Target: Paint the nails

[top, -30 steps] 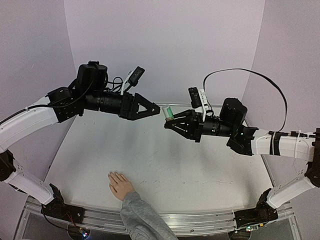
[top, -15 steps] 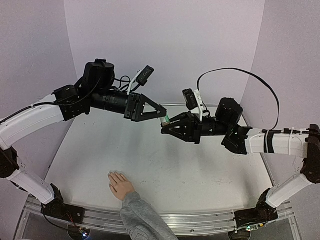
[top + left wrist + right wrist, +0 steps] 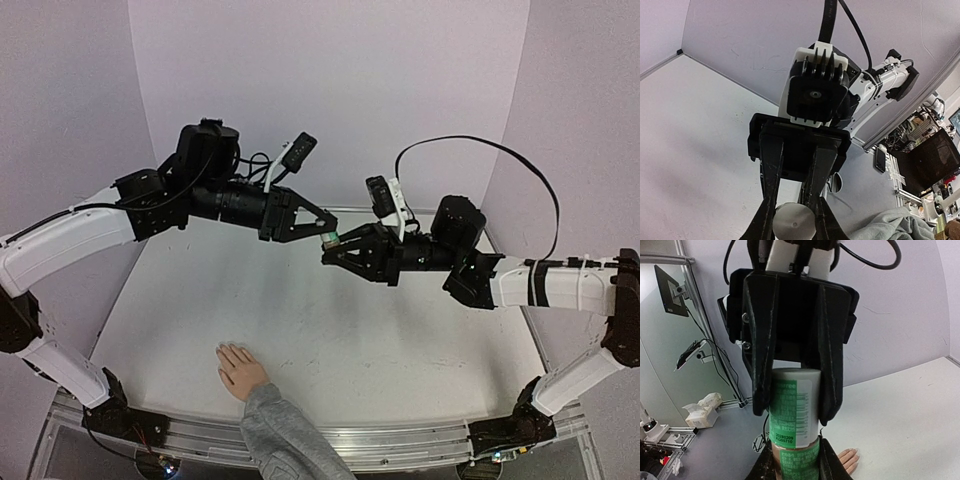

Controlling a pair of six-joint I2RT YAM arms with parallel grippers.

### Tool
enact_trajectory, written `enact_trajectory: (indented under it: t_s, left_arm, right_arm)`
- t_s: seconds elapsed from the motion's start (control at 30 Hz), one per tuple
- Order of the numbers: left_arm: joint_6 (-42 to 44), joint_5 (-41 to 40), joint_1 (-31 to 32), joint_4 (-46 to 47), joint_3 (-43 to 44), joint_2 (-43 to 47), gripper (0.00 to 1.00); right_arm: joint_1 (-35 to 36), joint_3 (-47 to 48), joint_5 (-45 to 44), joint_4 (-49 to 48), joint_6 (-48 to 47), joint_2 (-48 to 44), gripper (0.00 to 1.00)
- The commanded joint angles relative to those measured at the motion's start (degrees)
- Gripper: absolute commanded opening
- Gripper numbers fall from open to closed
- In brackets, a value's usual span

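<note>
The cap sits flush on the bottle's body (image 3: 795, 445) and my left gripper already grips it, so my left gripper should hold the cap (image 3: 795, 407) still while my right gripper rolls the bottle next to twist it.
Above the middle of the table, a small whitish bottle (image 3: 330, 240) with a green label is held between both grippers. My right gripper (image 3: 337, 252) (image 3: 795, 442) is shut on the bottle's brownish lower body (image 3: 795, 462). My left gripper (image 3: 322, 236) (image 3: 794, 207) is shut on its whitish cap (image 3: 792, 400), whose round end (image 3: 794, 224) faces the left wrist camera. The flesh-coloured hand (image 3: 241, 369) lies palm down near the front edge, in a grey knit sleeve (image 3: 285, 435). Its fingers (image 3: 228, 349) point towards the back of the table, and they also show to the right of the bottle in the right wrist view.
A metal rail (image 3: 400, 440) runs along the table's front edge, between the arm bases. A black cable (image 3: 470, 143) loops above the right arm. Purple walls close the back and both sides.
My left gripper has moved right to the bottle and shut on its cap. The right gripper shifted slightly left with the bottle, then held still.
</note>
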State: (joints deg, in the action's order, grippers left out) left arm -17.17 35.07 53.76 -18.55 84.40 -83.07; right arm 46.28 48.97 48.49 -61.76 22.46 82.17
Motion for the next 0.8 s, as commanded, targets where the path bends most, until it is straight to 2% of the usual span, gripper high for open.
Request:
enact_trajectory:
  t_s: [0.0,0.07,0.17,0.2,0.23,0.43,0.5,0.53,0.57,0.63,0.7,0.77]
  left_arm:
    - [2.07,-4.13,1.5,-2.19,4.28,-0.77,0.16]
    - [2.22,-9.28,1.61,-3.55,4.45,-1.07,0.11]
    - [1.68,-19.52,1.58,-7.5,5.15,-2.05,0.02]
    - [1.17,-21.93,1.53,-8.62,5.54,-2.49,0.02]
    - [0.56,-23.77,1.48,-9.74,6.15,-3.27,0.01]
    - [-0.22,-24.67,1.2,-12.95,10.05,-6.27,0.0]
    - [-0.53,-23.32,0.88,-12.93,10.55,-6.32,0.07]
    - [-0.55,-22.25,0.61,-12.92,10.76,-6.27,0.18]
    - [-0.28,-20.57,0.31,-12.92,10.77,-6.05,0.4]
    - [0.82,-15.93,-0.38,-11.85,10.12,-5.05,0.66]
    - [2.05,-12.45,-0.66,-10.17,8.42,-3.37,0.81]
    - [2.8,-10.27,-0.75,-7.88,6.18,-1.29,0.9]
  right_arm:
    - [-0.32,2.77,-8.98,-3.1,-1.09,-1.28,0.0]
    - [0.14,3.09,-23.9,2.55,-3.63,-2.07,0.0]
    - [5.84,2.21,-62.3,6.79,-13.49,-3.1,0.0]
    - [7.69,2.33,-70.55,5.92,-17.32,-2.53,0.0]
    - [8.91,3.25,-74.98,5.87,-19.51,-1.6,0.0]
    - [10.63,4.77,-64.61,4.38,-20.51,-2.07,0.0]
    - [10.0,4.33,-62.48,4.44,-20.17,-2.66,0.0]
    - [9.09,3.99,-59.1,4.59,-19.57,-3.16,0.0]
    - [7.54,3.68,-54.4,4.95,-18.3,-3.76,0.0]
    - [3.28,2.67,-39.53,4.97,-15.01,-4.83,0.0]
    - [0.33,1.58,-26.22,4.56,-12.84,-5.56,0.0]
    - [-0.81,1.2,-16.26,4.54,-11.9,-6.08,0.0]
